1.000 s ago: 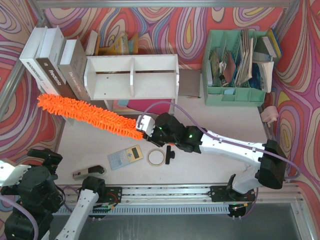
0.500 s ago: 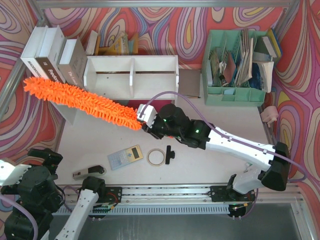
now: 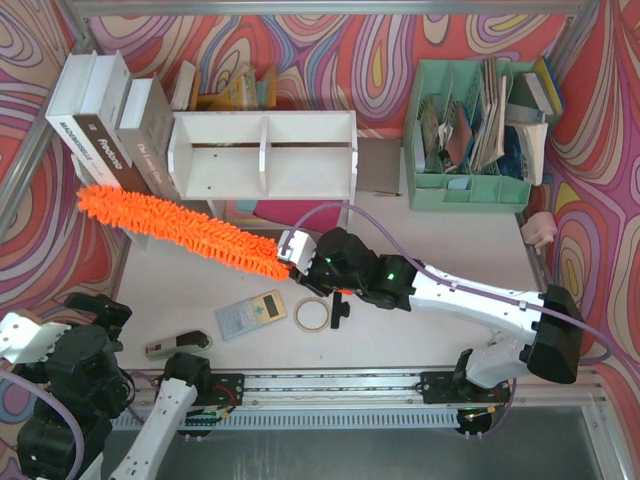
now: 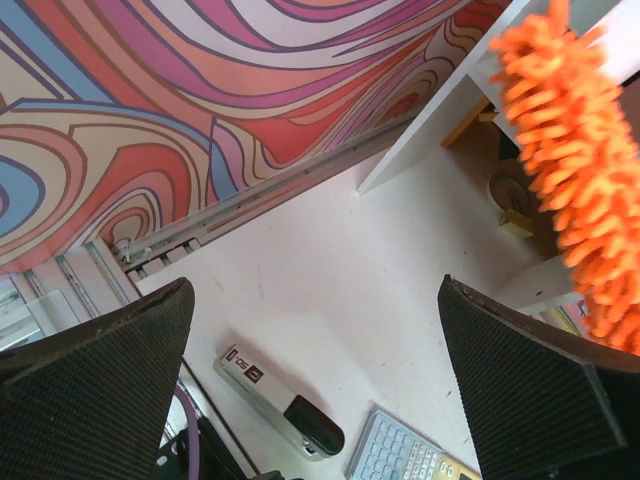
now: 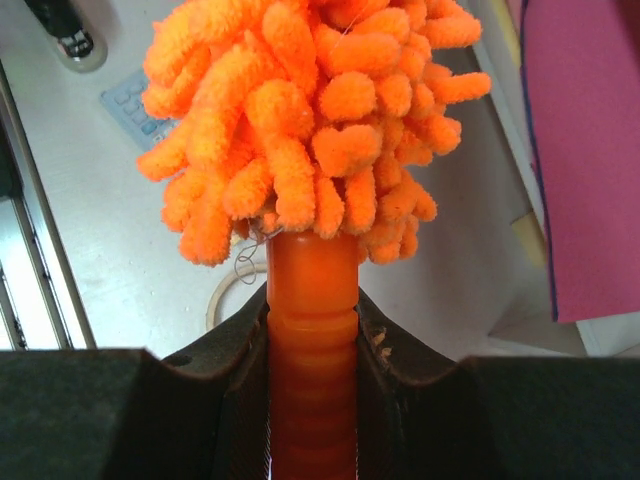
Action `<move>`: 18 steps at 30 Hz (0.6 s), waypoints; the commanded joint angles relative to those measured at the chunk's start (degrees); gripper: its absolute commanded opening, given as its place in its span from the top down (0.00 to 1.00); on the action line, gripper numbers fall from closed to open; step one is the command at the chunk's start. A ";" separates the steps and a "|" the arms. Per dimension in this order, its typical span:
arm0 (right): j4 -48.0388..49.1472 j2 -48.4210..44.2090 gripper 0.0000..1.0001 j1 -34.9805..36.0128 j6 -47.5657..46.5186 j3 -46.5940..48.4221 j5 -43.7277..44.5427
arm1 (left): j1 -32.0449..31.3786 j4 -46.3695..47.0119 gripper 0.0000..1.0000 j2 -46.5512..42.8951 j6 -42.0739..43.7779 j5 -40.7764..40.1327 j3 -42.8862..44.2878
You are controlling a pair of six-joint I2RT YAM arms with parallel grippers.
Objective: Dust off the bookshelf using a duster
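My right gripper should lift the duster over the compartments [image 3: 225, 172], because the duster's fluffy head [image 3: 185, 228] is at a slant in front of the bookshelf, with its tip next to the leaning books.
The white bookshelf [image 3: 265, 150] stands at the back centre, its two compartments split by a divider. The orange fluffy duster [image 3: 180, 232] slants in front of its lower left corner, with its tip by the leaning books. I cannot tell whether it touches the shelf. My right gripper [image 3: 298, 256] is shut on the duster's orange handle [image 5: 312, 330], and the fluffy head [image 5: 310, 120] fills the top of the right wrist view. My left gripper [image 4: 315, 370] hangs wide open and holds nothing, high at the near left. The duster [image 4: 570, 150] shows at the left wrist view's right edge.
Big books [image 3: 105, 130] lean left of the shelf. A mint-green organizer [image 3: 470, 130] stands at the back right. A calculator [image 3: 250, 313], a tape ring [image 3: 312, 314], a black clip [image 3: 341, 308] and a stapler [image 3: 178, 345] lie near the front edge.
The duster's tip swung up toward the books half a second ago and has since come back down and nearer. The left arm shifted slightly, gripper still open.
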 commanded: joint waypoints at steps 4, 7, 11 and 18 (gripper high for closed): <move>2.45 -0.07 1.00 2.53 1.56 4.33 4.42 | -0.36 0.92 0.02 0.08 -0.66 0.62 -0.65; 2.18 -0.93 1.00 2.76 1.01 7.02 4.84 | -0.36 0.69 0.02 -0.05 -0.61 0.62 -0.42; 1.72 -2.90 1.00 2.84 0.37 9.73 5.57 | -0.36 0.02 0.01 -0.51 -0.53 0.25 -0.34; 1.11 -3.36 1.00 2.85 0.77 10.54 6.31 | -0.44 0.05 0.02 -0.65 -0.29 0.09 -0.63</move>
